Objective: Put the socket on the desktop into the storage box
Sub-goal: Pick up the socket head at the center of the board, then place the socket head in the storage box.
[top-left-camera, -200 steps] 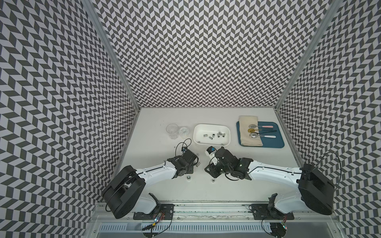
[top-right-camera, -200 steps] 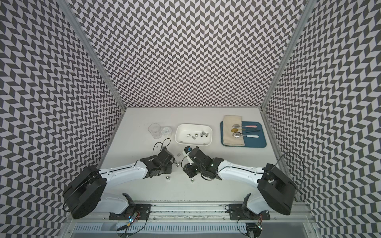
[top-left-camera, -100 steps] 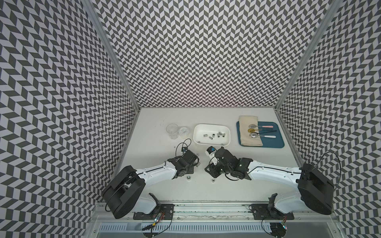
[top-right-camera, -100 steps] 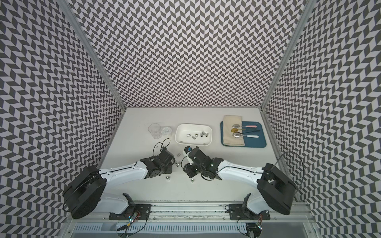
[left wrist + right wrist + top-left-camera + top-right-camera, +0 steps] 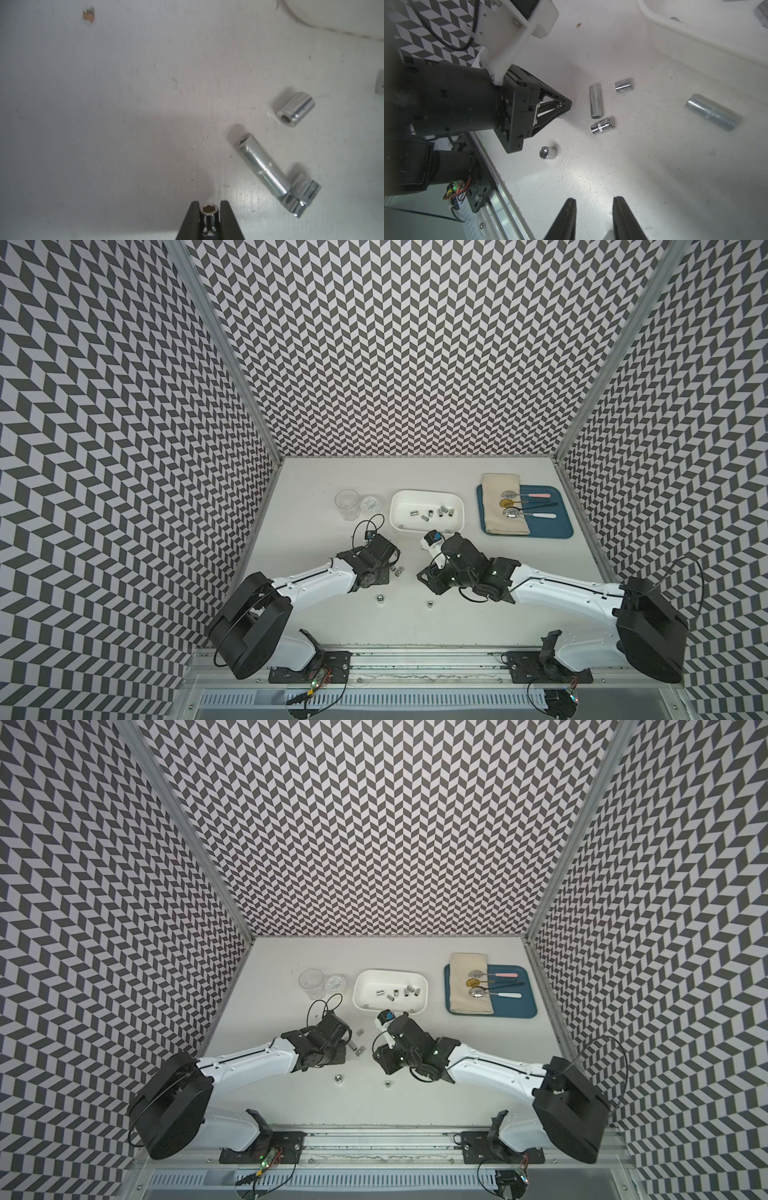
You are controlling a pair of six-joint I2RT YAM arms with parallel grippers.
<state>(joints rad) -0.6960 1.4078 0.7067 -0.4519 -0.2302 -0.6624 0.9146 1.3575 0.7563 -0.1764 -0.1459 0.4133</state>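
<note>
The small chrome socket (image 5: 209, 209) is centred in my left gripper's fingers and clear of the long socket, so I keep carrying it until it is inside the storage box (image 5: 409, 519).
My left gripper (image 5: 209, 204) is shut on a small chrome socket (image 5: 209, 211), its hex opening facing outward, low over the off-white desktop (image 5: 457, 614). Beside it lie a short socket (image 5: 295, 109), a long one (image 5: 259, 164) and another short one (image 5: 303, 197). Two more sockets stand upright near the front (image 5: 379, 609) (image 5: 430, 604). The white storage box (image 5: 395, 514) behind both grippers holds several sockets. My right gripper (image 5: 593, 201) is open over bare desktop with nothing between its fingers, and its view shows the left gripper (image 5: 566, 104) close by.
A blue tray (image 5: 552, 531) with a folded cloth and spoons sits at the back right. A clear cup (image 5: 347, 504) and a round lid (image 5: 370, 502) stand left of the storage box. A large long socket (image 5: 712, 112) lies near the box. Chevron walls enclose three sides.
My left jaws have closed the last bit onto the small socket. Both arms have shifted slightly, the left one toward the back and the right one to the right, and the right gripper is still open.
</note>
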